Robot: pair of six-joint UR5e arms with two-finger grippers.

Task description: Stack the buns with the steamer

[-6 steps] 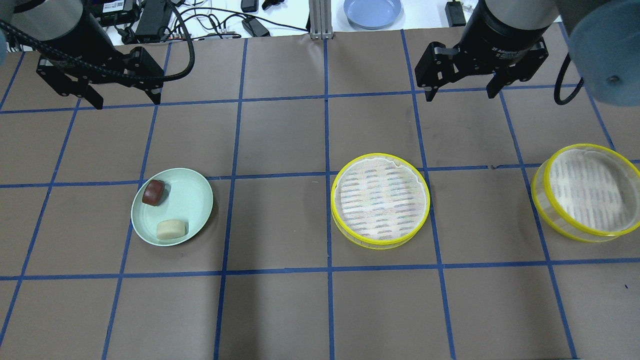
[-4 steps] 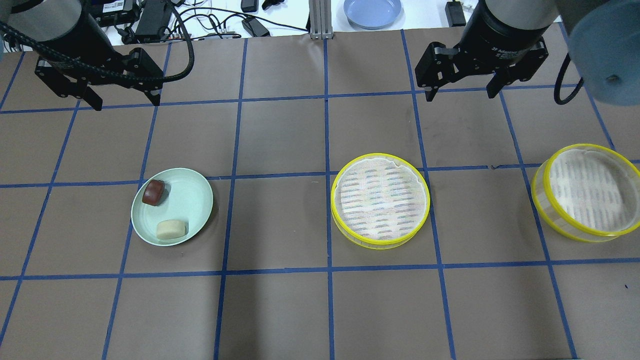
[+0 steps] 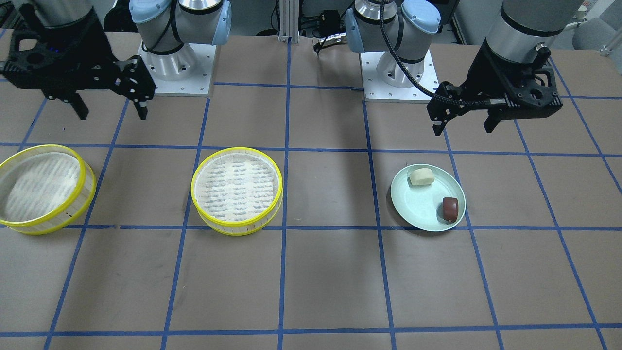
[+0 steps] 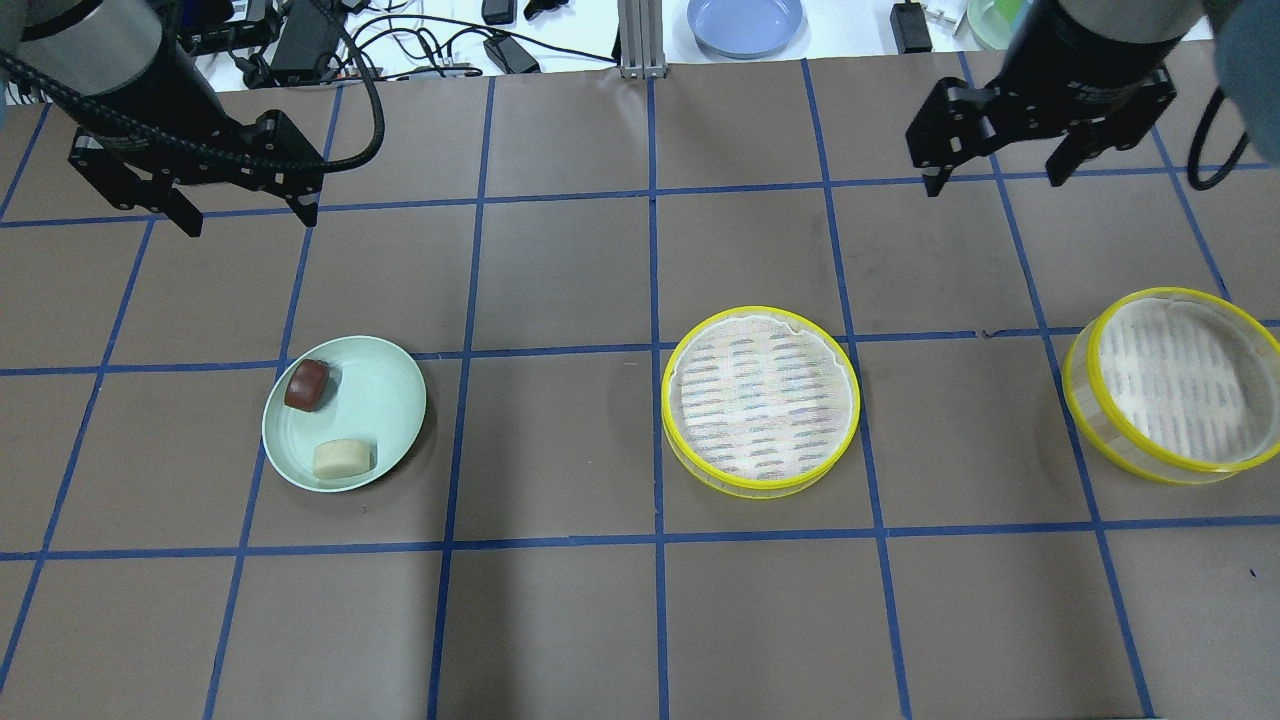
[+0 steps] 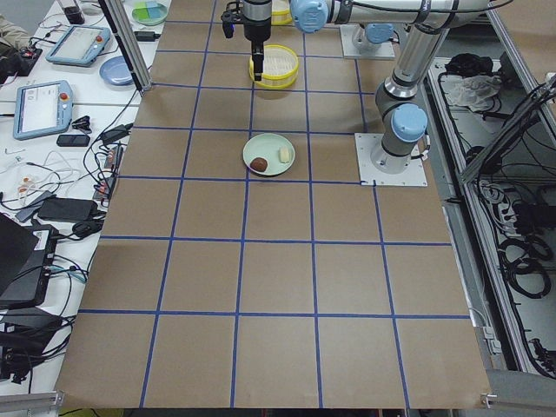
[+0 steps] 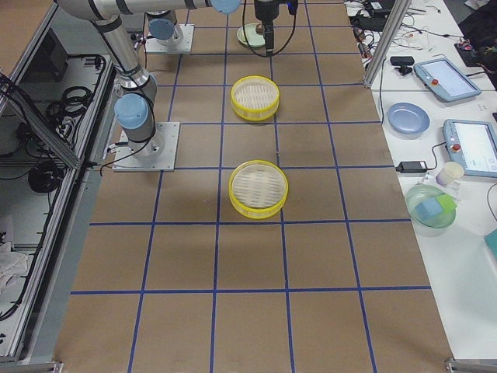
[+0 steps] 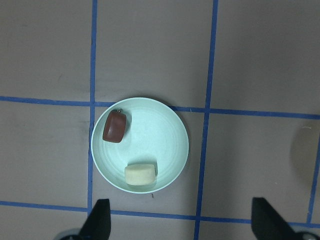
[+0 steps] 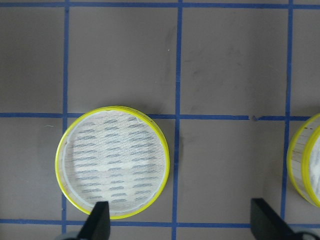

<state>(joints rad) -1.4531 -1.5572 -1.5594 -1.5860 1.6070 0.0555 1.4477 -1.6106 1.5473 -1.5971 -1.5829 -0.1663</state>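
The second steamer tray (image 3: 45,189) is as wide as the mid-table tray's yellow rim (image 3: 236,223). It should rest on top instead of sinking inside when I lower it.
A cream-white bun (image 4: 342,458) and a reddish-brown bun (image 4: 306,384) lie apart on a mint-green plate (image 4: 388,400) at the left. Both show in the left wrist view, the brown bun (image 7: 114,127) above the cream bun (image 7: 140,174). One yellow-rimmed steamer tray (image 4: 760,398) stands mid-table and a second steamer tray (image 4: 1175,385) stands at the right; both are empty. My left gripper (image 4: 249,220) hangs open and empty, high and behind the plate. My right gripper (image 4: 996,180) hangs open and empty, high and behind the space between the trays.
The brown table cover has a blue tape grid. A blue plate (image 4: 745,22), cables and devices lie past the far edge. The robot bases (image 3: 175,68) stand at the robot's side of the table.
My right gripper has moved to the right, still open. My left gripper has shifted only slightly. Buns, plate and trays have not moved.
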